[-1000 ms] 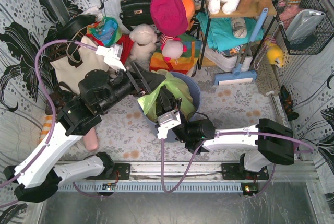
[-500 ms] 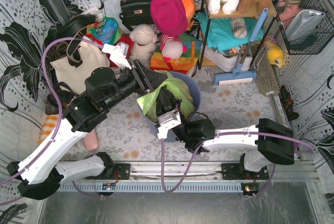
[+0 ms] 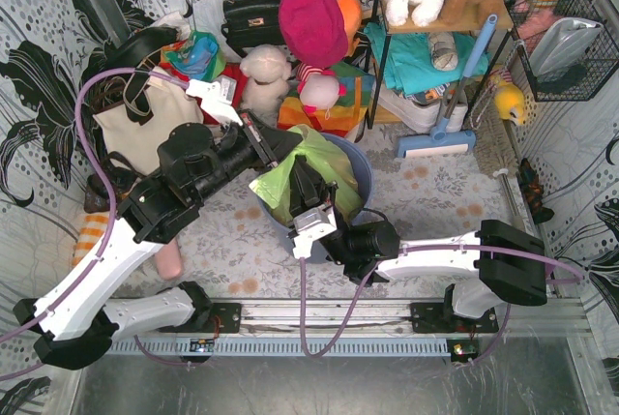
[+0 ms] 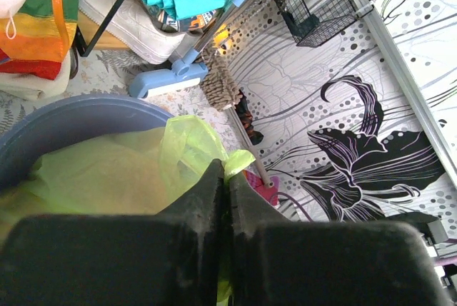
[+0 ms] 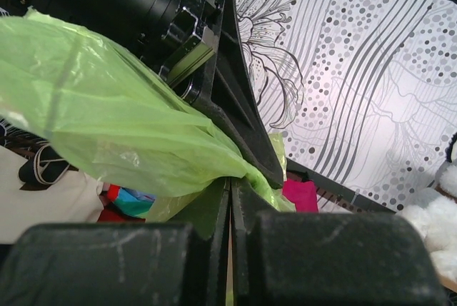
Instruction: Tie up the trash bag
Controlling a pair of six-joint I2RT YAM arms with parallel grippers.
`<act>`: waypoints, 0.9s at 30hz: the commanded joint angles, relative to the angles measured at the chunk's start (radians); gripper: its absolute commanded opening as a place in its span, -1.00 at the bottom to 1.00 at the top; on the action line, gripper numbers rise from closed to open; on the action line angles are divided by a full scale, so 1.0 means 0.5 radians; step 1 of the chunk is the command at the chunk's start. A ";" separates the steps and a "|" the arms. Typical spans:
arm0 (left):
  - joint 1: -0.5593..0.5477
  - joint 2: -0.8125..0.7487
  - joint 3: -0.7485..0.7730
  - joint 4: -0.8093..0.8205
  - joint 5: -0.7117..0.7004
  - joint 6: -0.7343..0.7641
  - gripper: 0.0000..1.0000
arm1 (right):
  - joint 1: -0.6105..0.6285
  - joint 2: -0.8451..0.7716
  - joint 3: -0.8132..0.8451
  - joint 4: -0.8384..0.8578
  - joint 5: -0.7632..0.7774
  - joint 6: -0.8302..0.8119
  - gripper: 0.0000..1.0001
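One flap [image 4: 238, 161] is in my left gripper and another fold [image 5: 248, 171] is beside it in my right gripper, so my left gripper should open and grab both together.
The lime-green trash bag [image 3: 319, 165] sits in the round blue-grey bin [image 3: 360, 171] at the middle of the floor. Its loose top is pulled up and leftward. My left gripper [image 3: 290, 151] reaches in from the left and is shut on a flap of the bag's rim. In the left wrist view a green tip [image 4: 239, 160] pokes out above the closed jaws, with the bag [image 4: 121, 174] and bin rim [image 4: 64, 117] behind. My right gripper [image 3: 302, 186] is shut on another fold of the bag [image 5: 107, 113], just under the left gripper's fingers [image 5: 246, 117].
A cream tote bag [image 3: 145, 125] stands at the left. Plush toys [image 3: 266, 76], a black handbag [image 3: 251, 14] and a rainbow bag [image 3: 329, 105] crowd the back. A shelf rack [image 3: 426, 47], a blue floor wiper [image 3: 440, 139] and a wire basket [image 3: 566, 43] stand at the right.
My left gripper has moved right to the top of the bag and closed on its rim. The right gripper has kept its hold and shifted very little.
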 commanded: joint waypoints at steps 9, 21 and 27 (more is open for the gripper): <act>-0.016 -0.006 0.090 0.167 -0.012 0.092 -0.68 | 0.005 -0.060 -0.024 0.199 -0.027 0.070 -1.00; -0.016 0.102 0.162 0.154 0.014 0.118 -0.35 | 0.005 -0.056 -0.017 0.197 -0.032 0.061 -1.00; -0.016 0.105 0.154 0.118 -0.031 0.134 -0.23 | 0.005 -0.060 -0.020 0.197 -0.032 0.054 -1.00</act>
